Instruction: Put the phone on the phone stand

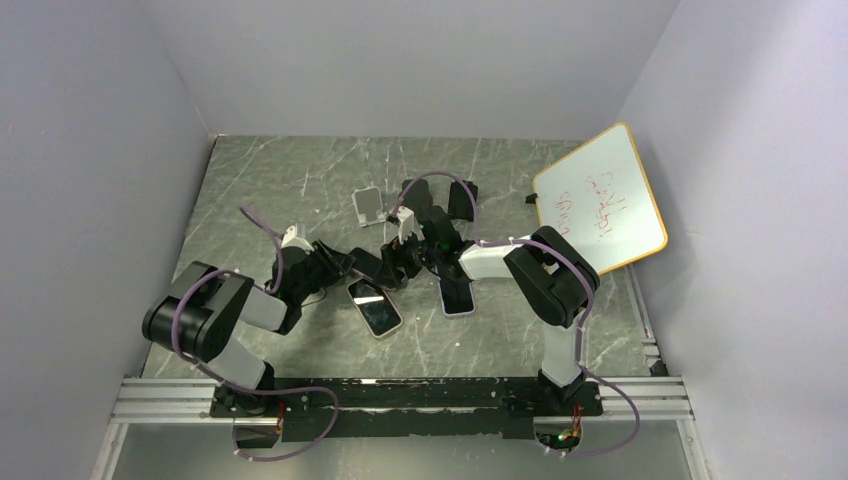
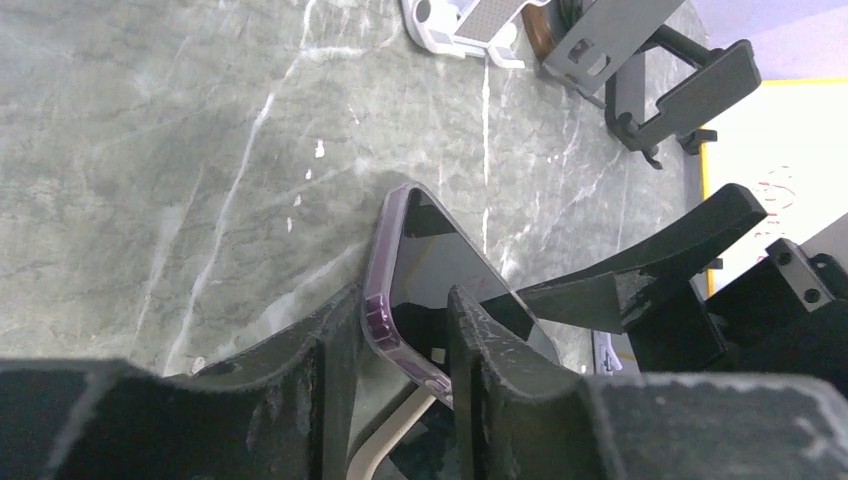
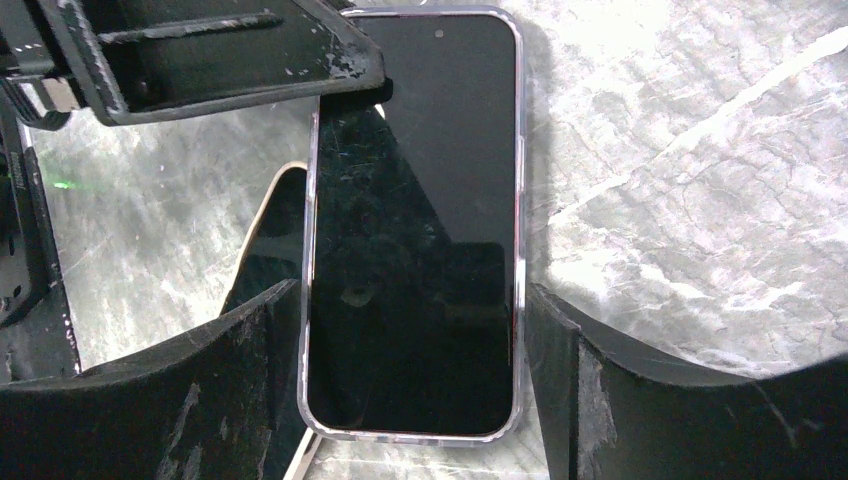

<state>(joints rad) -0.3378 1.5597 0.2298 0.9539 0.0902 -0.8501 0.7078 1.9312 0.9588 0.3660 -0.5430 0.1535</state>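
Note:
My right gripper should move back out of the way before my left gripper takes the phone to the white phone stand point(image 1: 368, 205), because my right gripper's fingers are on both sides of the phone's near end point(image 3: 412, 375).
A dark-screened phone point(image 1: 375, 307) in a clear purple case is held above the marble table between both grippers. It also shows in the left wrist view point(image 2: 440, 250) and the right wrist view point(image 3: 415, 250). My left gripper point(image 1: 352, 270) point(image 2: 400, 350) is shut on one corner of the phone, which tilts there. My right gripper point(image 1: 395, 268) point(image 3: 412, 290) holds the phone, with a finger on each long side of the phone's near end. The white phone stand point(image 1: 368, 207) point(image 2: 460, 25) stands behind them, apart from the phone.
A second phone point(image 1: 457, 297) lies under the right forearm. A black stand point(image 1: 460, 197) point(image 2: 690, 90) sits behind the right wrist. A whiteboard point(image 1: 600, 200) leans at the back right. Grey walls enclose the table on three sides.

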